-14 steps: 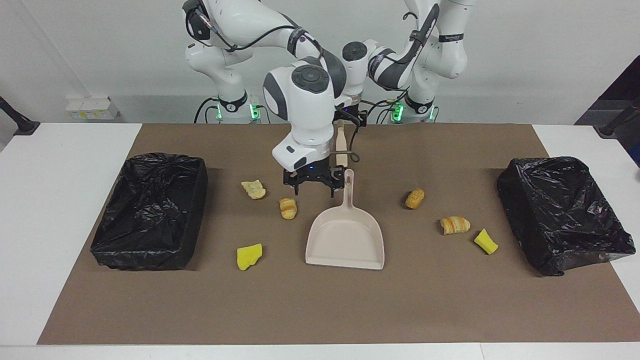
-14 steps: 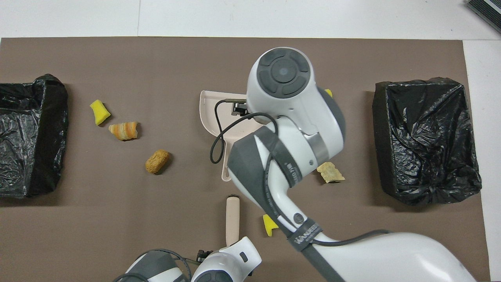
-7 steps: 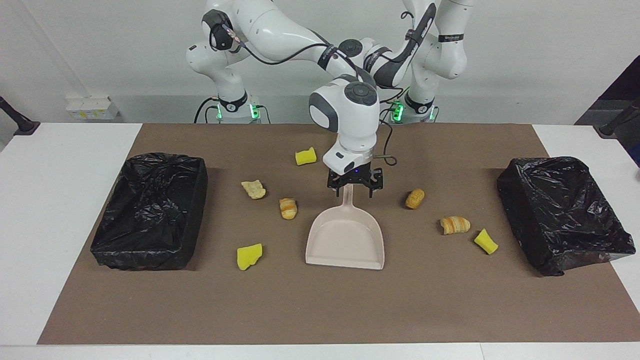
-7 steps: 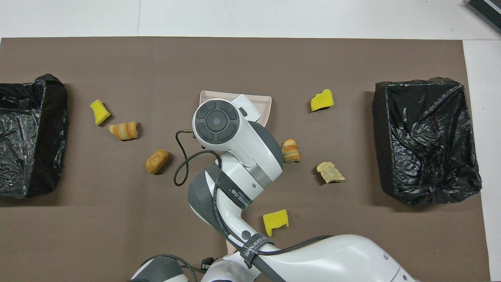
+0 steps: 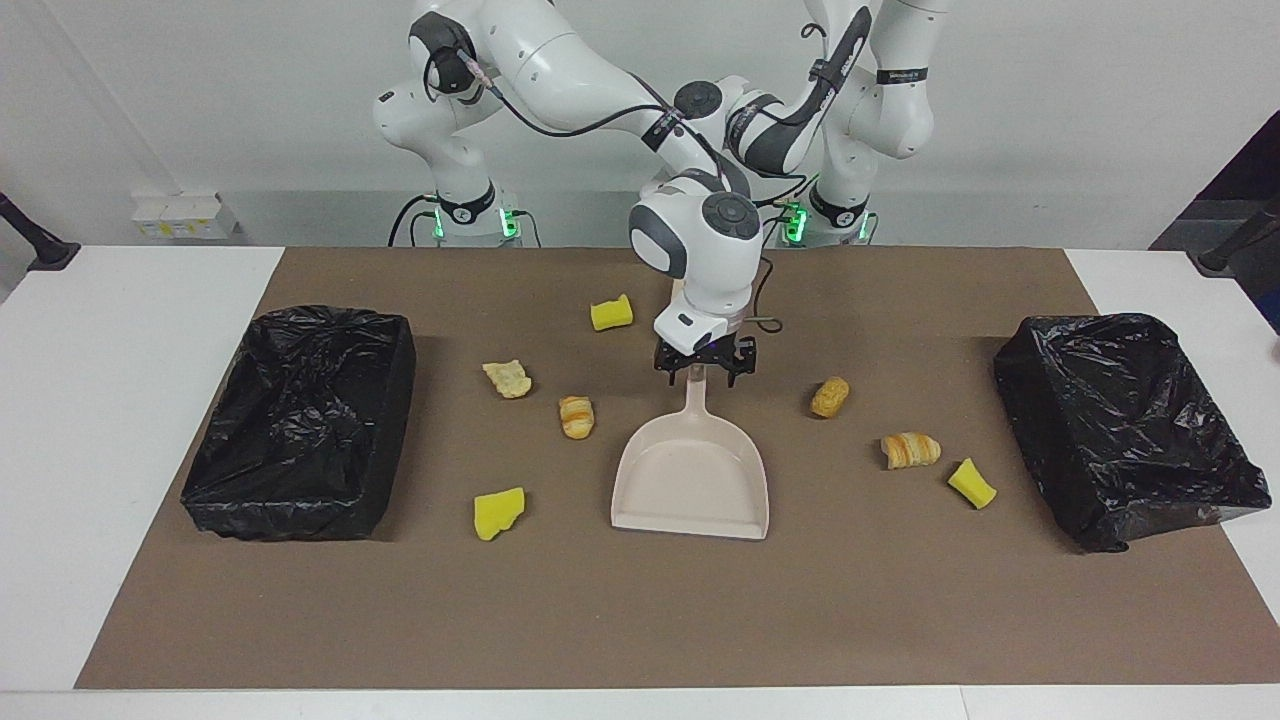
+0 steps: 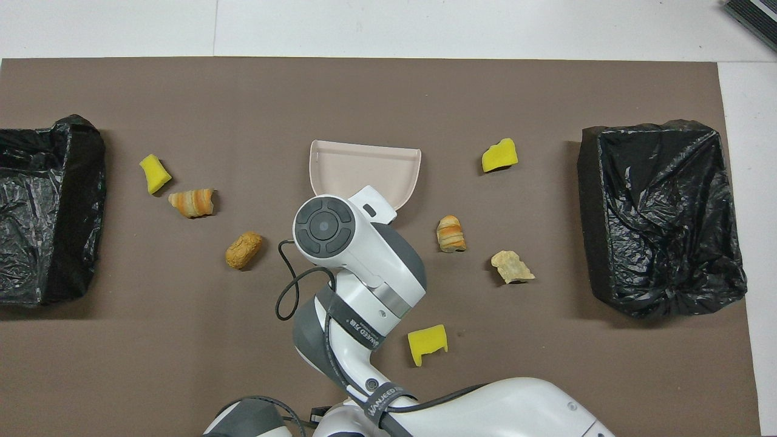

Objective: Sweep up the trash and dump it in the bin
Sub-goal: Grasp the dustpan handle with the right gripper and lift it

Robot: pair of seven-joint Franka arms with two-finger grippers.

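My right gripper needs to grab the dustpan's handle [image 5: 695,394], as the dustpan's opening [image 5: 690,528] points at the mat's far edge, and swing that opening around toward the trash on my left gripper's side.
The beige dustpan [image 5: 690,480] lies flat mid-table, handle toward the robots; it also shows in the overhead view [image 6: 364,170]. My right gripper [image 5: 703,377] is low over the handle's end, fingers open on either side of it. The trash lies around: yellow sponge chunks [image 5: 611,313] [image 5: 498,512] [image 5: 972,483] and brown pastry pieces [image 5: 508,378] [image 5: 576,416] [image 5: 829,397] [image 5: 909,450]. My left gripper is hidden by the right arm's wrist; only its hand's body [image 6: 249,419] shows. The brush is hidden.
Two bins lined with black bags stand on the brown mat: one [image 5: 300,420] at the right arm's end, one [image 5: 1130,420] at the left arm's end. The mat [image 5: 640,620] has bare room between the dustpan's mouth and its edge farthest from the robots.
My right gripper has swung from high over the dustpan's pan to over its handle and sunk toward it. The brush in my left gripper, seen a second ago, is now covered.
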